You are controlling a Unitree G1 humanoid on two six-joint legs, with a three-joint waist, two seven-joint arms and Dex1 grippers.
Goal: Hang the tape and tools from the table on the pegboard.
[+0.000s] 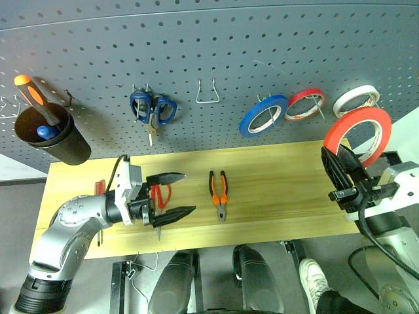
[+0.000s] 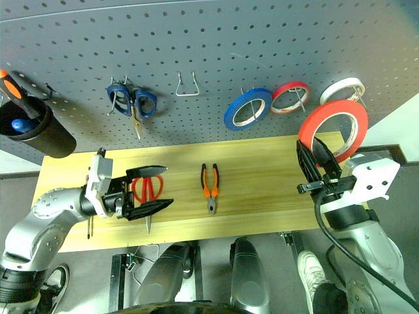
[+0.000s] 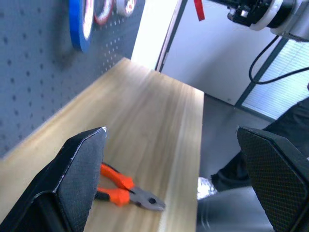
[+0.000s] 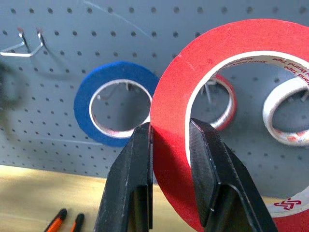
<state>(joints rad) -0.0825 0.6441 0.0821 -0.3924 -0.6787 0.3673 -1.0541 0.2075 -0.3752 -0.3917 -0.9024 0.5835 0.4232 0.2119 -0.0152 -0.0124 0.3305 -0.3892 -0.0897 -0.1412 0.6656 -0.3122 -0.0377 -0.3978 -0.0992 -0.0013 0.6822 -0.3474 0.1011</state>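
The wide red tape's open hole [image 1: 361, 137] faces the small red roll's hook [image 1: 319, 106], so my right gripper should keep moving it there until the hook is inside, and then let go.
My right gripper [image 1: 339, 163] is shut on the rim of the wide red tape [image 4: 227, 38] and holds it upright in front of the pegboard [image 1: 209, 52], at its right end, close to the hung rolls. On the table [image 1: 281, 176], the orange-and-black pliers [image 1: 219, 191] lie at the middle. The red-handled scissors [image 2: 147, 188] lie left of them. My left gripper [image 1: 186, 192] hangs open just above the scissors, pointing right, with nothing between its fingers. A thin red-handled screwdriver [image 1: 99, 188] lies at the table's left, partly hidden by my left arm.
On the pegboard hang blue-handled scissors [image 1: 152, 109], an empty wire hook [image 1: 207, 95], a blue roll [image 1: 263, 116], a small red roll [image 1: 306, 104] and a white roll [image 1: 355, 100]. A black cup [image 1: 55, 140] at far left holds a large orange-and-black screwdriver [image 1: 31, 95].
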